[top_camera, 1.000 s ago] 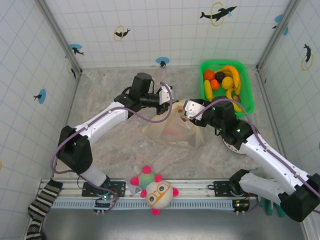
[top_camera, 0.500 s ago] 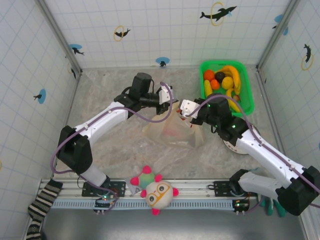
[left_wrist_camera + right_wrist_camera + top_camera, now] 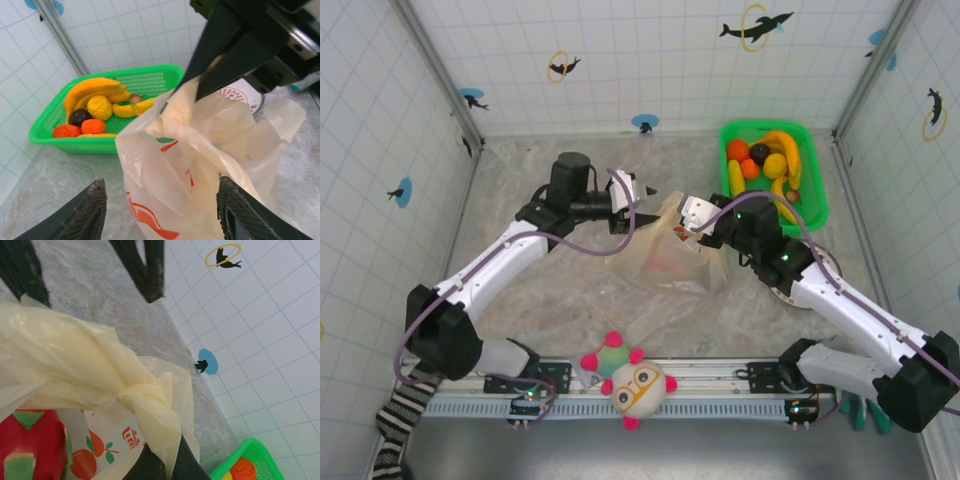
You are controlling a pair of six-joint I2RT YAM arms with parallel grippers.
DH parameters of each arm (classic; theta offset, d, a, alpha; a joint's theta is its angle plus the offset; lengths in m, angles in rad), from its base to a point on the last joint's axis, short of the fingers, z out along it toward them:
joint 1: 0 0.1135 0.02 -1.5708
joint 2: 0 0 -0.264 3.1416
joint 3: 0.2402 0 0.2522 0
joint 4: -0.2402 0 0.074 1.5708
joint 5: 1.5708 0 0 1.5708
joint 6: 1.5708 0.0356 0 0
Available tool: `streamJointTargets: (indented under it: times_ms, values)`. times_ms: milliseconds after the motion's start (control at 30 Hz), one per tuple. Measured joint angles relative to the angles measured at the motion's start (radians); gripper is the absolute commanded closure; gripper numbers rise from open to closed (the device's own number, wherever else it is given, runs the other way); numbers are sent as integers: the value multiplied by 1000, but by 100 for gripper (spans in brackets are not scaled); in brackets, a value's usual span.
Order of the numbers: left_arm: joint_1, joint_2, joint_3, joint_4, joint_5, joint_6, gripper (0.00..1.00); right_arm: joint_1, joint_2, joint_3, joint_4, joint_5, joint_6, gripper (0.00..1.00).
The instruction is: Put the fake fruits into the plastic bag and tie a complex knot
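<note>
The bag's front [image 3: 165, 187] is just ahead of my left gripper's open fingers, below the handle strip [image 3: 181, 111] that my right gripper holds. Next, my left gripper backs away, turns and pinches that handle strip.
The cream plastic bag [image 3: 665, 258] with orange and red prints sits mid-table, its handle strips bunched into a knot [image 3: 145, 396]. A red fake fruit [image 3: 30, 452] shows through the bag's wall. My right gripper [image 3: 164, 450] is shut on a handle strip just below the knot, at the bag's top [image 3: 686, 218]. My left gripper [image 3: 642, 205] stands open just left of the bag, its fingers [image 3: 87, 210] apart just short of the bag's front [image 3: 190, 165] without touching it. More fake fruits [image 3: 765, 160] lie in the green basket [image 3: 815, 205].
A pink-spiked plush toy [image 3: 635, 382] with glasses sits at the near rail. A round white patterned disc [image 3: 241, 94] lies under my right arm. A striped sock [image 3: 405, 410] hangs at the near left. Tiled walls close in the table on three sides.
My right gripper has shut on the bag's handle strip. My left gripper has opened, let go of the bag, and drawn back to the left.
</note>
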Motion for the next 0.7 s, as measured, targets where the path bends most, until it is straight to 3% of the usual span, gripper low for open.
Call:
streamJointTargets:
  times_ms: [200,700]
  values:
    - [-1,-6,-60,59,44,-48,52,8,-40,-76,76,-13,25,100]
    - [-65,6,-190,241,-25,-188,40,81,-45,-312,492,-35,214,100]
